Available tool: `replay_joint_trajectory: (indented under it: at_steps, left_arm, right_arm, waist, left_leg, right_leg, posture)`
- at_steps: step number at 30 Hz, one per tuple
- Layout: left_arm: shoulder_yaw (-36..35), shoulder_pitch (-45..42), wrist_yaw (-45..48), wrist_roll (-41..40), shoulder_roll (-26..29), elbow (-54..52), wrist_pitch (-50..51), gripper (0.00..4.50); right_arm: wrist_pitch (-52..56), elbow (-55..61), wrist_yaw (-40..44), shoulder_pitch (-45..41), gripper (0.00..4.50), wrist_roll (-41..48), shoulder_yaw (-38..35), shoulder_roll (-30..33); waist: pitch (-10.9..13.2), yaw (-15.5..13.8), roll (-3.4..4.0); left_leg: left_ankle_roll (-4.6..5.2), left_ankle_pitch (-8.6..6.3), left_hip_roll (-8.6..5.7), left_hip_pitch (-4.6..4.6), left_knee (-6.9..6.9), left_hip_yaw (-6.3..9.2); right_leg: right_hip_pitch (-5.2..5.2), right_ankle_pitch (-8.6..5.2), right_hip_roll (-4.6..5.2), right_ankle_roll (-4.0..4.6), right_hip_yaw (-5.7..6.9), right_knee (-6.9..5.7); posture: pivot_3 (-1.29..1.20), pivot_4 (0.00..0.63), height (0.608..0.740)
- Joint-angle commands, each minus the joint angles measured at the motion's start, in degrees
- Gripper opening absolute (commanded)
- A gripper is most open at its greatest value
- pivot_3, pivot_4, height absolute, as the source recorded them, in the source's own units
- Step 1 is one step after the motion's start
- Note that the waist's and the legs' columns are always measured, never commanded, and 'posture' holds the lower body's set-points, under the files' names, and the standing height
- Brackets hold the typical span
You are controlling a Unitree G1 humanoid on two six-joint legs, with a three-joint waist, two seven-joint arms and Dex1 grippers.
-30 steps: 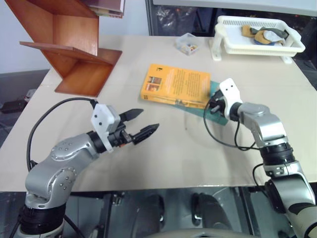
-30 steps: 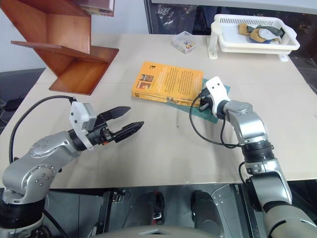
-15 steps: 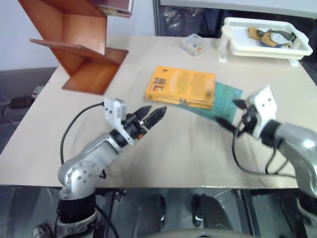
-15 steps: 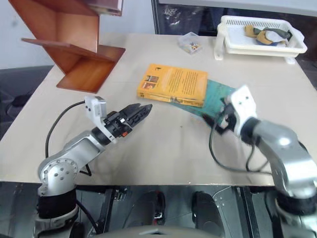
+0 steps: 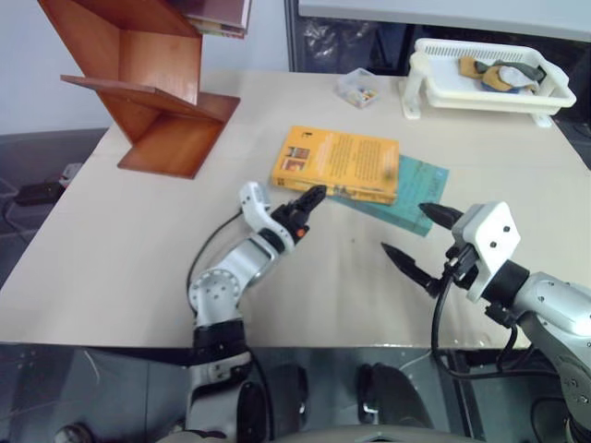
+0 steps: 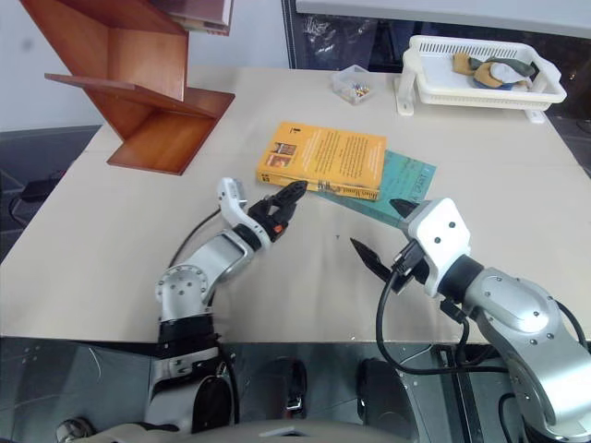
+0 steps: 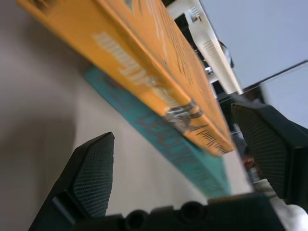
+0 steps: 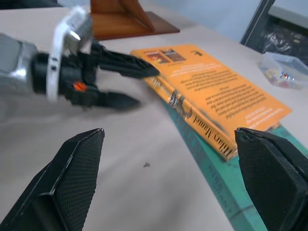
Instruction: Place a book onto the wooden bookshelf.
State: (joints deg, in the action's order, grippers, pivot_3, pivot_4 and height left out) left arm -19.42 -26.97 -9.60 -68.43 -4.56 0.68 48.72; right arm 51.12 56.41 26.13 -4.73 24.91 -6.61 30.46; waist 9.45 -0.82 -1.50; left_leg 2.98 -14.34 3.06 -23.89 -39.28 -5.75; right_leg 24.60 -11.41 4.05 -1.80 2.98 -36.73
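Observation:
My gripper is about to lift the orange-yellow book [image 5: 337,163]. It will come free and leave the teal book lying there, because the teal book pokes out crooked [image 5: 420,192] underneath.
The orange-yellow book [image 5: 337,164] lies flat mid-table on a thin teal book [image 5: 414,183]. My left gripper [image 5: 306,210] is open at the book's near left corner, one finger above the other. In the left wrist view the yellow spine [image 7: 144,62] runs across just ahead of the black fingers [image 7: 91,178]; contact is unclear. My right gripper [image 5: 406,229] is open and empty, off to the near right of both books. The wooden bookshelf [image 5: 148,83] stands at the far left corner of the table.
A white plastic tray [image 5: 480,92] with a few items sits at the far right, next to a small clear box [image 5: 355,86]. A book rests on the shelf's upper board [image 5: 222,17]. Bare tabletop [image 5: 111,240] lies between shelf and books.
My right gripper has opened, let go of the books' edge and drawn back toward me. My left gripper has rolled and reached forward to the orange book's near corner.

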Motion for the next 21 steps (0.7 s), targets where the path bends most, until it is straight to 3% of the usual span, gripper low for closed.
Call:
replay_joint_trajectory:
  at_steps: [1, 14, 21]
  left_arm:
    - [-1.3, -2.9, -1.2, -1.4, -3.7, 2.6, -4.2, 4.50]
    - [-2.5, -8.8, -1.6, -2.1, -10.4, 10.0, -14.8, 4.50]
    - [-2.5, -10.8, 2.1, -4.9, -10.8, 17.0, -17.8, 4.50]
  right_arm:
    - [-2.0, 1.7, -1.1, 0.6, 4.46, 0.1, 0.5, 0.0]
    - [-4.1, 0.3, -1.8, 1.2, 4.46, 0.5, 0.2, 1.1]
    - [-4.3, 0.0, -2.1, 1.3, 4.46, 0.6, 0.0, 1.4]
  waist:
    - [0.0, 0.0, 0.00]
    - [0.0, 0.0, -0.03]
    - [0.0, 0.0, -0.03]
  left_leg:
    - [0.00, 0.00, 0.00, -0.01, 0.01, 0.01]
    - [0.01, -0.01, 0.00, -0.06, 0.03, 0.07]
    - [0.02, -0.01, -0.01, -0.05, 0.03, 0.10]
  right_leg:
    - [0.00, 0.00, 0.00, 0.00, 0.01, 0.01]
    - [0.00, -0.05, 0.01, -0.02, 0.08, 0.08]
    - [-0.03, -0.13, 0.02, -0.13, 0.13, 0.10]
  posture:
    - [0.00, 0.150, 0.740]
    - [0.00, 0.150, 0.740]
    - [0.00, 0.150, 0.740]
